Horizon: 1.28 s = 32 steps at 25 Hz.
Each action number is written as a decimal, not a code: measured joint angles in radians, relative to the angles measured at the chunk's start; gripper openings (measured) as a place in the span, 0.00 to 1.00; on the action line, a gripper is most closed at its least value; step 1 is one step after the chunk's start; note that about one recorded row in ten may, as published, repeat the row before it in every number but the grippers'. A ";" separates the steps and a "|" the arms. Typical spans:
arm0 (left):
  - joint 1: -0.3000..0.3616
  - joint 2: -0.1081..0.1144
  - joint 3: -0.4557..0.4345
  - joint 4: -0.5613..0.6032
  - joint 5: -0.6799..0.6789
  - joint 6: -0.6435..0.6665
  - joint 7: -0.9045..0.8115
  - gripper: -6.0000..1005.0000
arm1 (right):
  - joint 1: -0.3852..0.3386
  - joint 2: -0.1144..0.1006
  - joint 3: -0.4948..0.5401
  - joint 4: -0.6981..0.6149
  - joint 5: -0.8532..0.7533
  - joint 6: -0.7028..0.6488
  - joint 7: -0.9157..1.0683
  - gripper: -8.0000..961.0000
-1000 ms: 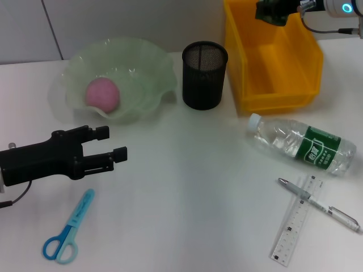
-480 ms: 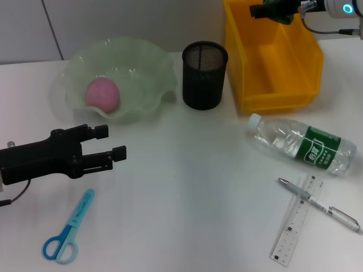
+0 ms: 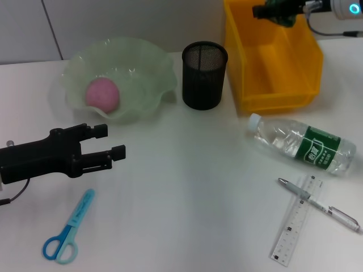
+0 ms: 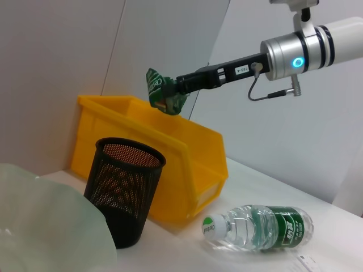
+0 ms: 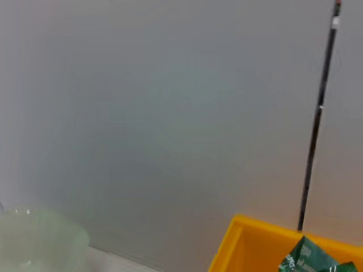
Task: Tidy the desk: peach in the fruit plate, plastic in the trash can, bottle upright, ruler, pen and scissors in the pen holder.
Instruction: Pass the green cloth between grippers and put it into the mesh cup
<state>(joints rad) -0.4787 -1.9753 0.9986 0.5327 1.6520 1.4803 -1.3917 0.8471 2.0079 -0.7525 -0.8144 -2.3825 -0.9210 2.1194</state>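
Next, my right gripper brings the green plastic (image 3: 285, 20) across for my left gripper to take, because the plastic is sticking to one of my right gripper's fingers over the trash can.
My right gripper (image 3: 266, 10) is open with a crumpled green plastic wrapper (image 3: 283, 17) still at its tip, in the air above the back of the yellow trash can (image 3: 272, 85). The left wrist view shows that plastic (image 4: 164, 93) hanging over the bin (image 4: 187, 153). The pink peach (image 3: 103, 93) lies in the pale green fruit plate (image 3: 147, 62). A clear bottle (image 3: 300, 146) with a green label lies on its side. The pen (image 3: 319, 204) crosses the clear ruler (image 3: 295, 224) at the front right. Blue scissors (image 3: 68, 229) lie at the front left. My left gripper (image 3: 112, 141) hovers open just behind them, with nothing in it.
The black mesh pen holder (image 3: 204, 75) stands between the plate and the yellow bin. A grey wall runs behind the white desk.
The right gripper has shifted slightly to the right and back with the plastic. The left arm has barely moved.
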 joint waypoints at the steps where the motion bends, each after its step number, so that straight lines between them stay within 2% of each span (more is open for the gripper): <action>1: 0.000 0.000 0.000 0.000 0.000 0.000 0.000 0.77 | 0.006 -0.021 -0.012 0.025 -0.029 -0.027 0.045 0.77; 2: 0.000 0.000 0.000 0.000 0.000 0.000 0.000 0.77 | 0.006 -0.021 -0.012 0.025 -0.029 -0.027 0.045 0.77; 4: 0.001 0.000 0.000 -0.001 0.000 0.000 -0.001 0.77 | 0.020 -0.048 -0.016 0.062 -0.061 -0.056 0.090 0.77; 5: 0.002 0.000 0.000 -0.001 0.000 0.000 -0.001 0.77 | 0.010 -0.048 -0.017 0.055 -0.050 -0.059 0.088 0.77; 6: 0.004 0.000 0.000 0.001 -0.001 0.000 0.000 0.77 | -0.023 -0.036 -0.022 0.009 0.004 -0.060 0.061 0.77; 9: 0.005 0.000 0.000 0.001 -0.001 0.001 0.001 0.76 | -0.050 -0.024 -0.030 -0.036 0.035 -0.067 0.052 0.77; 13: 0.006 0.000 0.000 0.001 -0.001 0.002 0.001 0.76 | -0.059 -0.022 -0.027 -0.055 0.063 -0.094 0.044 0.77; 15: 0.008 0.000 0.000 0.001 -0.001 0.002 0.002 0.76 | -0.077 -0.019 -0.024 -0.073 0.124 -0.102 0.008 0.77; 16: 0.008 0.000 0.000 0.001 -0.001 0.003 0.002 0.76 | -0.102 -0.016 -0.025 -0.082 0.207 -0.097 -0.041 0.77; 17: 0.008 0.000 0.000 0.001 -0.001 0.003 0.002 0.76 | -0.102 -0.016 -0.025 -0.082 0.207 -0.097 -0.041 0.77; 21: 0.008 0.000 0.000 0.001 0.000 0.006 0.002 0.76 | -0.069 -0.065 -0.045 -0.012 0.167 -0.135 0.042 0.77; 25: 0.009 0.000 0.000 0.001 0.000 0.007 0.002 0.76 | -0.089 -0.048 -0.035 -0.047 0.185 -0.139 0.021 0.77; 32: 0.010 0.000 0.000 0.001 0.000 0.007 0.002 0.76 | -0.105 -0.046 -0.028 -0.059 0.192 -0.140 0.018 0.77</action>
<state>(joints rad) -0.4691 -1.9748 0.9985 0.5335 1.6518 1.4875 -1.3897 0.7418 1.9616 -0.7803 -0.8730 -2.1903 -1.0609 2.1379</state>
